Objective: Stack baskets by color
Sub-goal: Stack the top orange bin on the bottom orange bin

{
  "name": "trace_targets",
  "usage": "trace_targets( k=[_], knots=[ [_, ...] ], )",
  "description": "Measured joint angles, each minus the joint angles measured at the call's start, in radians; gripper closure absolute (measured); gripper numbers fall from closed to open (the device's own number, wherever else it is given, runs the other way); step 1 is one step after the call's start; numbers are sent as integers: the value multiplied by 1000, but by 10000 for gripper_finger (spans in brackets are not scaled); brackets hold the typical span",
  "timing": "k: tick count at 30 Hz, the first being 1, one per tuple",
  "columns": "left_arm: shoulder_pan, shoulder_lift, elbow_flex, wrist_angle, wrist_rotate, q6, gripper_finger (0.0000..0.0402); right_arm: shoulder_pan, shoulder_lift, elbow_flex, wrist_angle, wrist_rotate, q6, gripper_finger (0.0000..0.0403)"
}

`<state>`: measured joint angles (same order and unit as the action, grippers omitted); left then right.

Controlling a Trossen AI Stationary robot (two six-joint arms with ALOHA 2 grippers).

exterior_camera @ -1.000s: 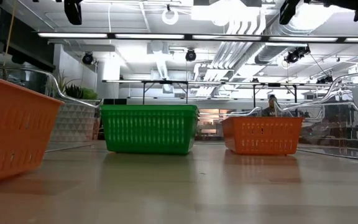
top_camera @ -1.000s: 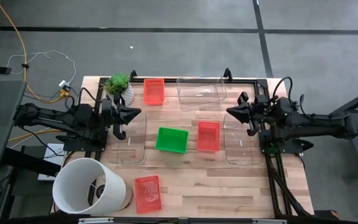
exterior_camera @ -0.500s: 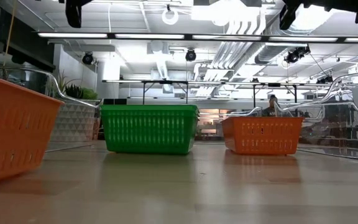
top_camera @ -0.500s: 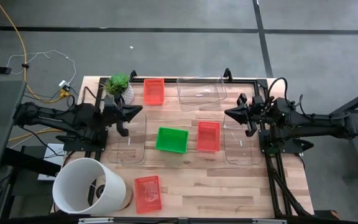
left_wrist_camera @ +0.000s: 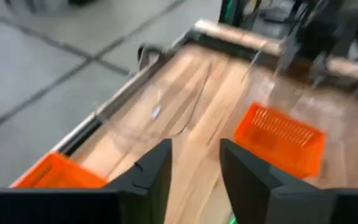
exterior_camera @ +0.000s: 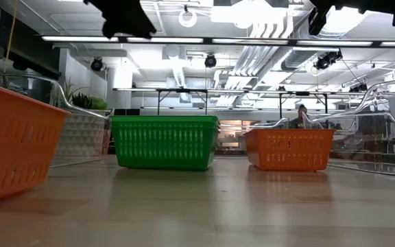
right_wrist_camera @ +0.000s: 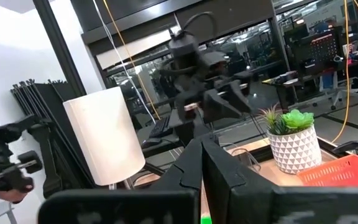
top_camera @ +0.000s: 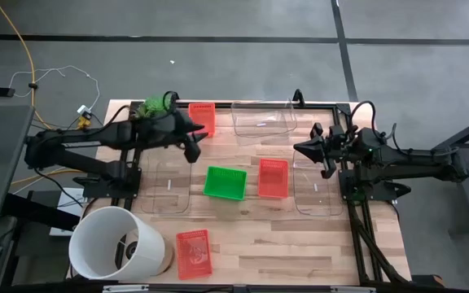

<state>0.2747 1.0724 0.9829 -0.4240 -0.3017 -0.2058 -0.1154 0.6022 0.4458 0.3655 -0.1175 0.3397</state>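
Note:
The far red basket is upright and has open wood (top_camera: 217, 146) along its near rim, so my left gripper should now move its open fingers down until they are on both sides of that rim (top_camera: 208, 135).
My left gripper (top_camera: 192, 140) hangs open in the air beside the far red basket (top_camera: 202, 120), touching nothing; the left wrist view shows the gap between its fingers (left_wrist_camera: 194, 177). Beyond the fingers that view shows this red basket (left_wrist_camera: 58, 175), a clear basket (left_wrist_camera: 166, 106) and the middle red basket (left_wrist_camera: 281, 138). A green basket (top_camera: 225, 181) and the middle red basket (top_camera: 273, 177) stand side by side on their bases at mid-table. A third red basket (top_camera: 194, 252) sits near the front edge. My right gripper (top_camera: 310, 149) waits shut above the right clear basket (top_camera: 317, 189).
Clear baskets stand at the far edge (top_camera: 263, 120) and at mid-left (top_camera: 169, 185). A white bucket (top_camera: 116, 242) lies at the front left corner. A potted plant (top_camera: 155, 106) stands at the far left, partly under my left arm. Bare wood lies at the front right.
My left gripper has swung from over the left clear basket toward the table's right and far edges, up to the far red basket, and has tipped downward. The baskets and my right arm have kept still.

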Motion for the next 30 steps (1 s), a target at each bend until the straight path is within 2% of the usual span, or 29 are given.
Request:
trace_targets(
  k=[7, 11, 15, 23, 30],
  knots=[
    [175, 127, 52, -116, 144, -24, 216, 0, 0, 0, -35, -1, 23, 403],
    [220, 205, 70, -130, 220, -27, 191, 0, 0, 0, -47, -6, 27, 403],
    [222, 279, 92, -145, 211, 8, 178, 0, 0, 0, -47, -6, 26, 403],
    [255, 469, 157, -212, 174, 87, 176, 0, 0, 0, -59, -4, 21, 403],
    [275, 599, 209, -282, 155, 239, 176, 0, 1, 0, -106, -3, 22, 403]
  ],
)
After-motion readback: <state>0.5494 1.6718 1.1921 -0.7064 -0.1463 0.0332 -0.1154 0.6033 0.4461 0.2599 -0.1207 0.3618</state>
